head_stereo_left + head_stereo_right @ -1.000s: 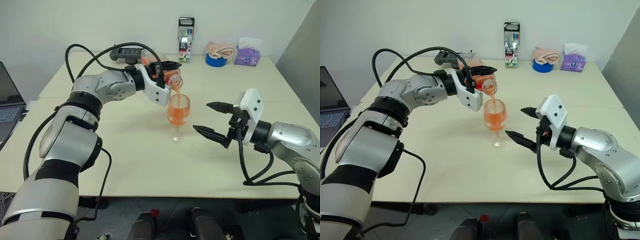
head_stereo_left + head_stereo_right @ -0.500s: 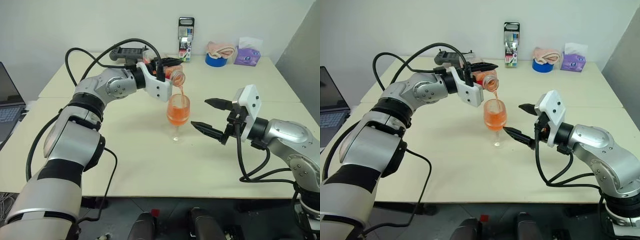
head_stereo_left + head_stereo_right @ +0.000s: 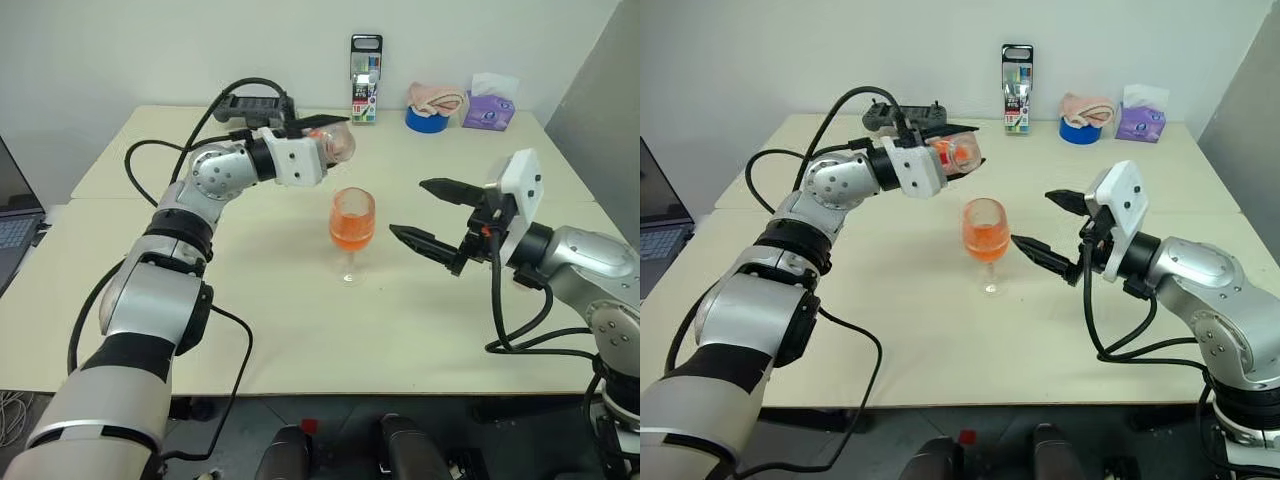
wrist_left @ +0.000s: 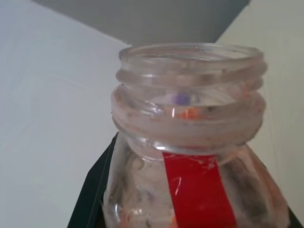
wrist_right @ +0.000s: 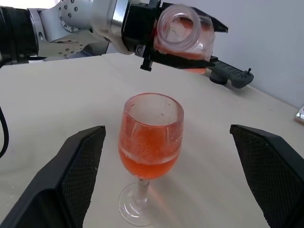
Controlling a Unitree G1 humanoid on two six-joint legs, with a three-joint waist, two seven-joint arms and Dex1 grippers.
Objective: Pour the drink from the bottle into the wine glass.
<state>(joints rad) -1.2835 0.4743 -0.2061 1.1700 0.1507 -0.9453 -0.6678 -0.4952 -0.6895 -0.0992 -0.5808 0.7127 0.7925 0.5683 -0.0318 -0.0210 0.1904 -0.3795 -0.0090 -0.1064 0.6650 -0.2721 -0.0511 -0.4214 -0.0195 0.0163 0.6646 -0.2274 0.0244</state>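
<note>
The drink fills most of the wine glass [image 3: 352,229], so the robot's left gripper should keep turning the bottle upright and lowering it until its bottom meets the open table [image 3: 240,246].
The wine glass [image 3: 351,217] stands upright mid-table, its bowl about two-thirds full of orange-red drink [image 5: 148,151]. Up and to the left of its rim, my left gripper [image 3: 318,140] is shut on the clear bottle [image 3: 958,155]. The bottle lies almost level, its uncapped mouth [image 4: 190,61] towards the glass, with a little drink left inside. No stream runs from it. My right gripper [image 3: 410,208] is open just right of the glass, both fingertips pointing at the bowl without touching it.
Along the table's far edge lie a black controller [image 3: 250,105], a marker box [image 3: 365,65], a blue tape roll [image 3: 425,118], a pink cloth [image 3: 435,96] and a purple tissue box [image 3: 487,108]. A laptop [image 3: 12,215] sits at the far left.
The left gripper rolled the bottle back from its pouring tilt and drew it up and left, away from the rim. The stream has stopped. The right gripper stays open beside the glass.
</note>
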